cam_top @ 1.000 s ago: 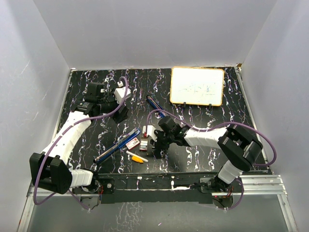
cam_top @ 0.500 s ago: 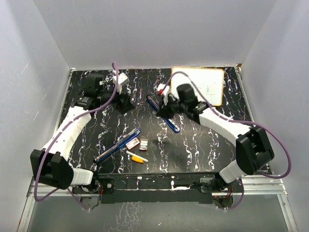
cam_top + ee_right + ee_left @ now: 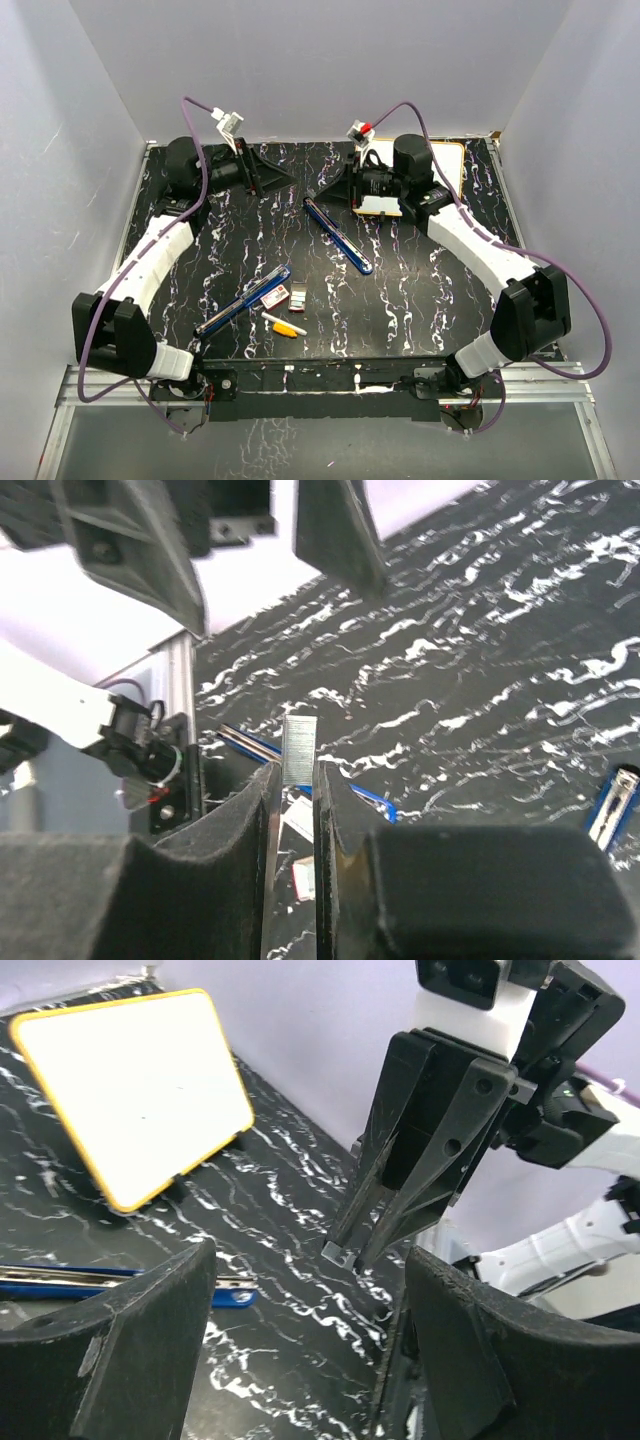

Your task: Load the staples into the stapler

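Observation:
My left gripper is open with the loose end (image 3: pixel 339 1255) of the staples (image 3: pixel 299 726) pointing at its fingers, so it should go on toward the staples before it closes on that loose end.
My right gripper (image 3: pixel 325 193) hangs high over the back of the table, pointing left. It is shut on a short silvery strip of staples (image 3: pixel 299 748) that sticks out past its fingertips (image 3: pixel 337 1252). My left gripper (image 3: pixel 275 178) faces it from the left, open and empty, with its wide fingers (image 3: pixel 150 1340) framing the right gripper. A long blue stapler (image 3: pixel 338 233) lies on the table below both grippers. A second blue-and-silver long piece (image 3: pixel 243 300) lies at front left. Beside it sit the small red-and-white staple box parts (image 3: pixel 297 297).
A yellow-and-white marker (image 3: pixel 285 325) lies near the front edge. A yellow-framed whiteboard (image 3: pixel 445 160) stands at the back right, partly behind my right arm. Grey walls close in the black marbled table (image 3: pixel 420 290) on three sides.
My right gripper rose from beside the staple box and swung to the back, carrying the staple strip. My left gripper lifted and turned right so that it faces the right one.

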Robot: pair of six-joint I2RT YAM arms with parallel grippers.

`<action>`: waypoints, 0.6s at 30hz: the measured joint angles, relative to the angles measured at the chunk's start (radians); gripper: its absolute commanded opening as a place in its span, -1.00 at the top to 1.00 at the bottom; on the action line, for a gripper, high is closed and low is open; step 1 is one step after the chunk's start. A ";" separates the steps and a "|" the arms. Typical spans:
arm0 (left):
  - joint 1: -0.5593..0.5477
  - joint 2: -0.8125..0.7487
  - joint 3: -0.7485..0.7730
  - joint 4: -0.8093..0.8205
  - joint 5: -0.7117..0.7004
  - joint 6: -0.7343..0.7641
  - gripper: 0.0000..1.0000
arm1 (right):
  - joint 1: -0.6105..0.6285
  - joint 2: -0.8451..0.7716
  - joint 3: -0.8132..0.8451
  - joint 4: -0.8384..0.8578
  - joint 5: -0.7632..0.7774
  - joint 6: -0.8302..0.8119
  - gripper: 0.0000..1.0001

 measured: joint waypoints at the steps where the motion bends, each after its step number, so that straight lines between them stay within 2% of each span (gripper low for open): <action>1: 0.000 0.008 -0.019 0.064 0.013 -0.058 -0.43 | -0.002 0.001 0.003 0.025 -0.019 0.039 0.73; 7: 0.000 0.048 -0.137 0.374 0.045 -0.336 -0.38 | -0.005 0.035 0.006 0.196 -0.102 0.233 0.72; 15: 0.000 0.050 -0.216 0.663 0.066 -0.537 -0.42 | -0.005 0.068 -0.013 0.380 -0.154 0.422 0.71; 18: -0.001 0.050 -0.232 0.721 0.069 -0.576 -0.41 | -0.004 0.071 -0.013 0.433 -0.165 0.465 0.70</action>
